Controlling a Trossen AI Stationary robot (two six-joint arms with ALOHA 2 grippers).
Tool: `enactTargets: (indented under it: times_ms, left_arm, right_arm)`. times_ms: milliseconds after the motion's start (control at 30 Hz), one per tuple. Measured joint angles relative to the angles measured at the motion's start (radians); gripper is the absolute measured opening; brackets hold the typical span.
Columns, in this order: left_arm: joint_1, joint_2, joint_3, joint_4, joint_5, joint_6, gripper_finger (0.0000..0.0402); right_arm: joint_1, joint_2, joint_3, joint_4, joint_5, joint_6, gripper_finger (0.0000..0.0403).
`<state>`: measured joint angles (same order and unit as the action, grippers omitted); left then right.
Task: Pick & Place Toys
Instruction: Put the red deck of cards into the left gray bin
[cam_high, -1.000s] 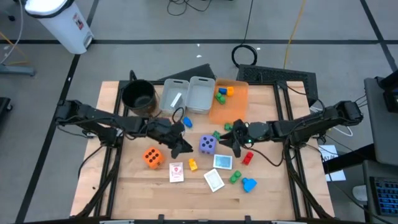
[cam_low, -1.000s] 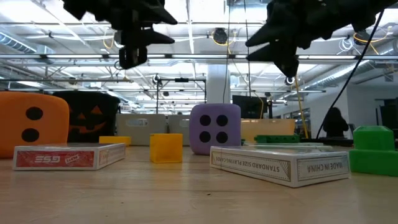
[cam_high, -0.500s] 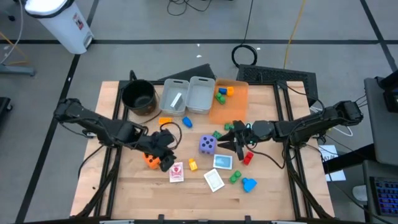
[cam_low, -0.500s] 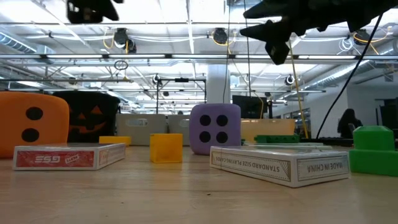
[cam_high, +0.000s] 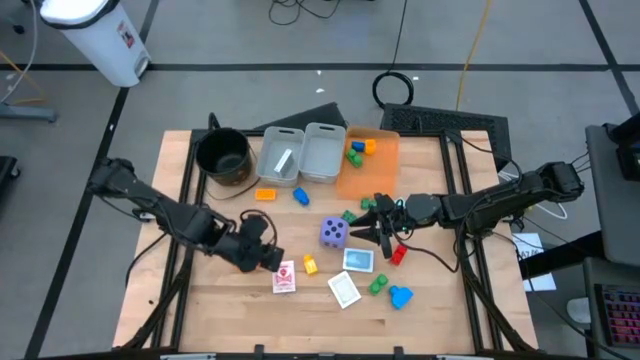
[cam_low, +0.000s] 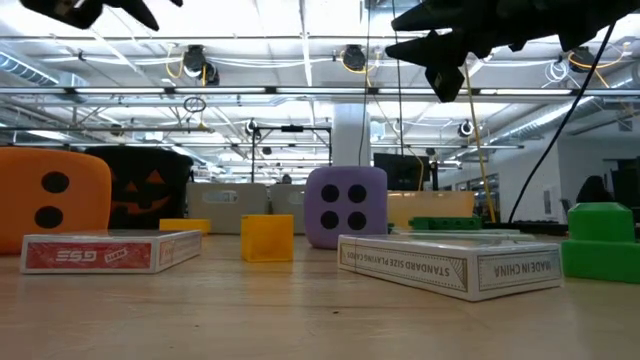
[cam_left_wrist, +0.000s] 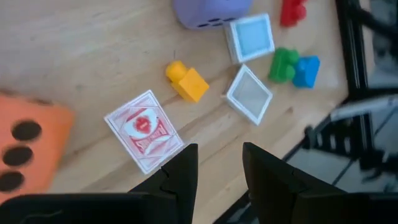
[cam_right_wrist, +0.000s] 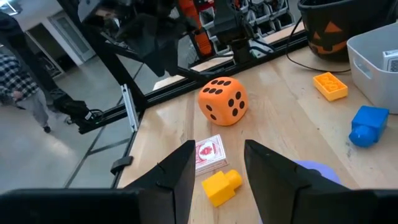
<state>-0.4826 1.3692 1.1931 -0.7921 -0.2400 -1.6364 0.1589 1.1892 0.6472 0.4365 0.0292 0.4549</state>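
I should keep moving my left gripper over the card box (cam_high: 284, 278) until its opening fingers reach across it, because the red card box lies clear of the yellow block (cam_high: 310, 265).
The toys lie scattered on the wooden table (cam_high: 430, 300): an orange die (cam_left_wrist: 22, 146), a purple die (cam_high: 334, 233), a red card box (cam_high: 284, 277), a yellow block (cam_high: 309, 265), a teal card (cam_high: 357, 261), a white card (cam_high: 344, 290), and green (cam_high: 378, 285), blue (cam_high: 400, 296) and red (cam_high: 398, 254) blocks. My left gripper (cam_left_wrist: 217, 168) hangs open above the table's near left part, slanting down, over the orange die and beside the red card box (cam_left_wrist: 144, 130). My right gripper (cam_high: 375, 232) hovers open and almost level, just right of the purple die, with nothing between its fingers.
At the table's far side stand a black pot (cam_high: 222, 155), two grey bins (cam_high: 281, 158) (cam_high: 322, 152) and an orange bin (cam_high: 372, 172) with a few blocks in it. An orange block (cam_high: 265, 194) and a blue block (cam_high: 301, 197) lie in front of the bins.
My left gripper has swung from the table's middle toward the near left, over the orange die, keeping about the same height and rolling about its own line as it went. My right gripper has tipped up toward level, staying in place. No toy has moved.
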Motion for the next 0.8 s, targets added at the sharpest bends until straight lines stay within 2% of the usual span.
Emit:
enactTargets:
  times_ms: [100, 500, 800]
  left_arm:
    - [-0.031, 0.033, 0.000, 0.000, -0.022, -0.070, 0.0131]
    - [-0.112, 0.206, 0.000, 0.028, 0.064, -0.295, 0.0131]
    - [-0.101, 0.303, 0.000, 0.121, 0.036, -0.287, 0.0131]
  right_arm:
    - [0.000, 0.000, 0.000, -0.006, 0.000, 0.000, 0.0132]
    - [0.000, 0.000, 0.000, -0.032, -0.004, -0.008, 0.0132]
    - [0.000, 0.000, 0.000, -0.089, -0.005, -0.034, 0.0132]
